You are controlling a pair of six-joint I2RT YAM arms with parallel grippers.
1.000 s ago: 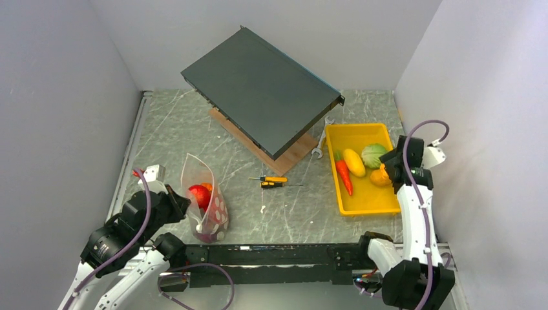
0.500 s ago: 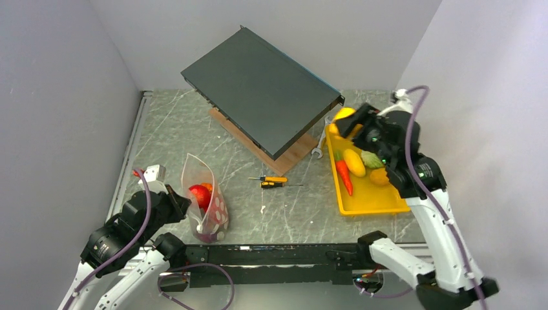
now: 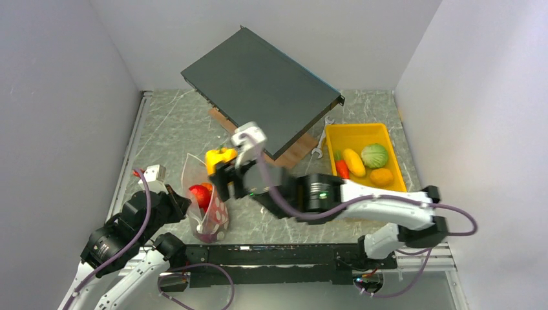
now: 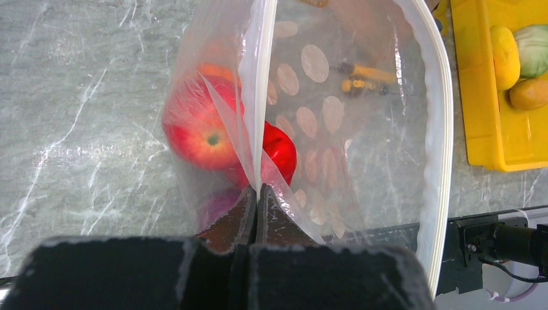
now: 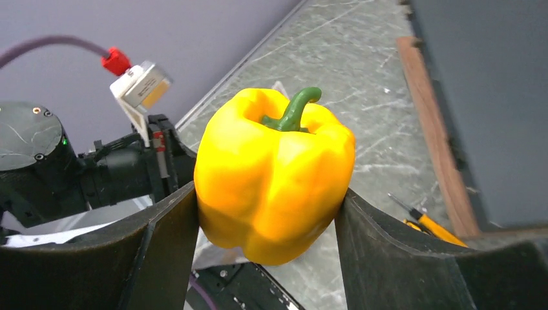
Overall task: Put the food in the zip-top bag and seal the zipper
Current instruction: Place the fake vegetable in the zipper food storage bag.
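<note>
I should keep moving my right gripper over the red fruit (image 3: 200,196) and let go of the yellow pepper there, as my left gripper is holding the bag's opening (image 3: 195,173) open beside the pepper.
The clear dotted zip-top bag (image 3: 205,200) stands open at the front left and fills the left wrist view (image 4: 362,148). Red fruit (image 4: 197,126) and a purple piece lie inside it. My left gripper (image 4: 256,194) is shut on the bag's near rim, by the whitish zipper strip (image 4: 258,90). My right gripper (image 3: 220,169) is shut on a yellow pepper (image 5: 274,171), held in the air just above and right of the bag's mouth (image 3: 220,157). A carrot (image 3: 341,169), a yellow piece (image 3: 353,162), a green cabbage (image 3: 374,155) and an orange piece (image 3: 381,177) lie in the yellow tray (image 3: 357,132).
A dark flat box (image 3: 262,87) rests tilted on a wooden board (image 3: 304,150) at the back centre. A wrench (image 3: 318,150) lies left of the tray. A yellow-handled screwdriver (image 5: 430,226) lies mid-table, under my right arm in the top view. Grey walls close in on three sides.
My right arm has swung from the yellow tray across the table to the bag, carrying the yellow pepper. My left gripper and the bag have not moved.
</note>
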